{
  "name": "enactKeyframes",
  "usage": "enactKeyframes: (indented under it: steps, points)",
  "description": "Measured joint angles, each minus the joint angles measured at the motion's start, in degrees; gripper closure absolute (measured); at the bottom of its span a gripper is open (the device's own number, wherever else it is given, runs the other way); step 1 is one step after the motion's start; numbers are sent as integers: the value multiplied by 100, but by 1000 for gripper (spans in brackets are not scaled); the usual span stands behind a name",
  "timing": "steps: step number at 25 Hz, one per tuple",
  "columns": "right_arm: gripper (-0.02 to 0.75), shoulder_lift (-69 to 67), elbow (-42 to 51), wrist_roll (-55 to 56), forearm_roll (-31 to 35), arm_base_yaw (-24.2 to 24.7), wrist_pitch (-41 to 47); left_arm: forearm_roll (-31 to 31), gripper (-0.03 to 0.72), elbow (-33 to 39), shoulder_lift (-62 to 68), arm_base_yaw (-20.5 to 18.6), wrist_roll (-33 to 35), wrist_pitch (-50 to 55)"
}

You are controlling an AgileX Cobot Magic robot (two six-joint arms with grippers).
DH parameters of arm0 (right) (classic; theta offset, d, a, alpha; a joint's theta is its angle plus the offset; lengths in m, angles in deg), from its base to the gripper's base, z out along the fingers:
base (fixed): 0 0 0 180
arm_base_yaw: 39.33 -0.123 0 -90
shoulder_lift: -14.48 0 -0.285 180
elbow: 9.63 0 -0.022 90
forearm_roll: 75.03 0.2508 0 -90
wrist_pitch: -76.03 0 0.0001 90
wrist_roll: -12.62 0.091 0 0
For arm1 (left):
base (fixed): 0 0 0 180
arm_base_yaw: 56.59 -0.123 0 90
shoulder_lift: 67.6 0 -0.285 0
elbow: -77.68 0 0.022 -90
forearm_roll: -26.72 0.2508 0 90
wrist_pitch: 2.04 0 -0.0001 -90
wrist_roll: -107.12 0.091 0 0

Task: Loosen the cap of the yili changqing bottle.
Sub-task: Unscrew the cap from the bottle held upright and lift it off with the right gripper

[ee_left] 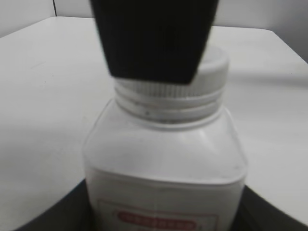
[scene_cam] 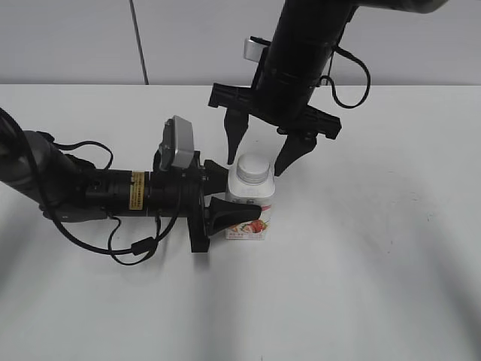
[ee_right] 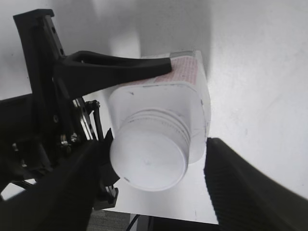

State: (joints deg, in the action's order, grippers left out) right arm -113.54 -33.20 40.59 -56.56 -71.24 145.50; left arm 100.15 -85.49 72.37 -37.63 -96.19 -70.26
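The neck (ee_right: 162,116) has rings around it under the white cap (scene_cam: 253,167), so the white cap will twist loose and come off in one piece when the robot turns it.
The yili changqing bottle (scene_cam: 252,204) stands upright on the white table, with its white cap (scene_cam: 253,168) screwed on. My left gripper (scene_cam: 240,194) reaches in from the left and is shut on the bottle's body, one finger on each side. My right gripper (scene_cam: 261,154) hangs over it from above, open, with its fingers straddling the cap. In the right wrist view the cap (ee_right: 144,166) lies between my right gripper's fingers (ee_right: 153,154), with a clear gap on the right. In the left wrist view the bottle (ee_left: 163,159) fills the frame and a right finger partly hides the cap (ee_left: 214,72).
The white table (scene_cam: 376,286) stretches around the bottle. The left arm's body and cables (scene_cam: 113,195) lie across the left side. A grey wall runs behind the table's far edge.
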Motion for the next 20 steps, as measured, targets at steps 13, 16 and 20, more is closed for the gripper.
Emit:
enactKeyframes:
  steps: [13, 16, 20]
  points:
    - [281, -163, -91, -192, 184, 0, 68, -17, 315, 0, 0, 0, 0, 8]
    - [321, -182, -178, -192, 126, 0, 99, -84, 315, 0, 0, 0, 0, -11]
    - [335, -204, -201, -199, 101, 0, 116, -96, 315, 0, 0, 0, 0, 0]
